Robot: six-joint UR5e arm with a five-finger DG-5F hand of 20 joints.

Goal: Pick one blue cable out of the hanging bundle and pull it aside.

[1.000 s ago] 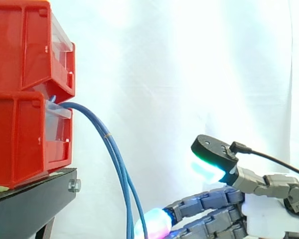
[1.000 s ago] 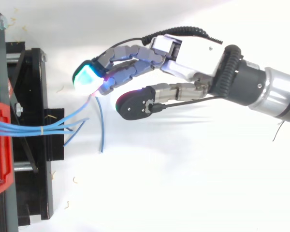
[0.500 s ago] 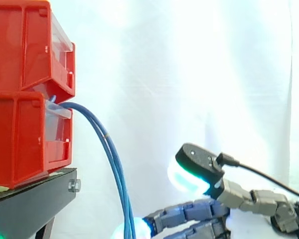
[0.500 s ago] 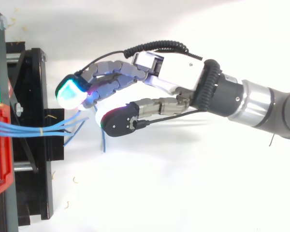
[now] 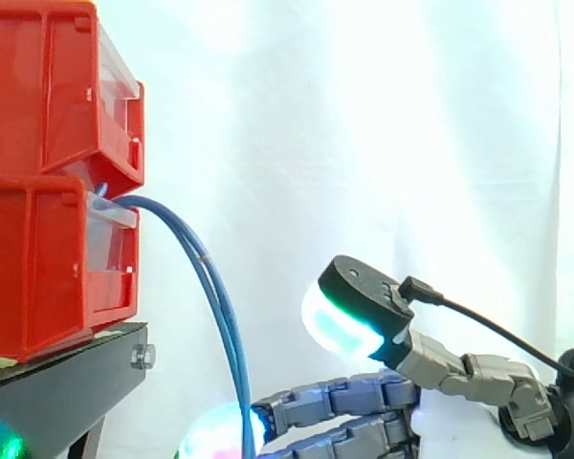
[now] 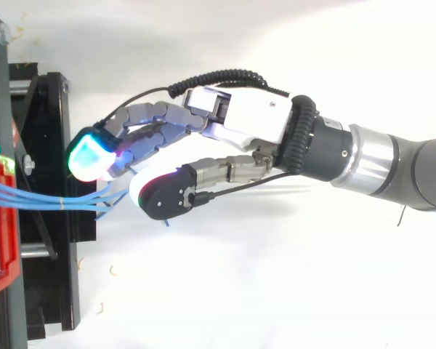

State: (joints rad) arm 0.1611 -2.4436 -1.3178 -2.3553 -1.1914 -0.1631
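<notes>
I expect several cables to follow together when I lift and to arch out from the lower red bin, since the blue cables [image 5: 226,316] hang side by side in one close arc [image 5: 177,224].
A bundle of thin blue cables [image 5: 210,277] comes out of the lower red bin [image 5: 48,268] and hangs down past the black stand [image 5: 57,392]. From above, the bundle [image 6: 36,198] runs right from the bin and ends under the hand [image 6: 240,123]. The hand is open, with nearly straight fingers reaching left. Its glowing fingertips [image 6: 91,154] lie over the stand's edge, just past the cables. In the side view the fingers [image 5: 335,421] cross the hanging cables low down. The thumb pad [image 5: 340,325] stays to the right of them, apart. I see no cable pinched.
Two red bins [image 5: 48,96] are stacked at the left on the black stand [image 6: 51,145], with a white curtain behind. The arm [image 6: 392,163] comes in from the right over a white floor. Small wood-coloured scraps lie scattered near the stand.
The hand has moved left, toward the bins. Its fingertips have passed the hanging cables and now reach over the stand's edge, and the thumb has come closer to the bundle.
</notes>
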